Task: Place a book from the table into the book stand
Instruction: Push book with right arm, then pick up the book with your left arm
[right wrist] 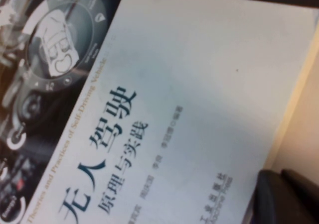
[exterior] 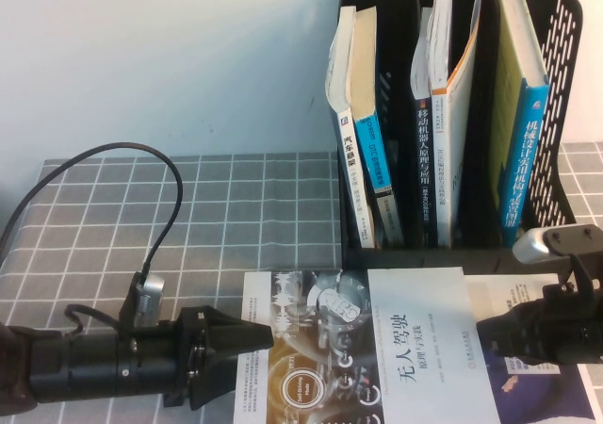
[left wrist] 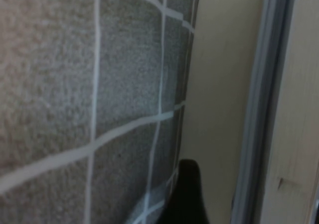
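My gripper will lift the book (exterior: 377, 349), and I should expect a magazine beneath it to stay flat, since a dark blue cover (exterior: 545, 388) sticks out past the book's edge.
A white and dark book (exterior: 377, 349) with blue Chinese title lies flat at the table's front centre. It fills the right wrist view (right wrist: 164, 109). The black book stand (exterior: 452, 113) stands at the back right, with several upright books in its slots. My left gripper (exterior: 256, 337) is low at the book's left edge and is open. In the left wrist view (left wrist: 251, 194) the grey checked cloth's edge (left wrist: 224, 84) runs down the middle, with one finger (left wrist: 187, 194) showing. My right gripper (exterior: 485, 332) is shut and empty, its tip (right wrist: 283, 179) at the book's right edge.
A grey checked cloth (exterior: 188, 217) covers the table. A black cable (exterior: 160, 170) loops over the left side behind my left arm. The wall is close behind the stand.
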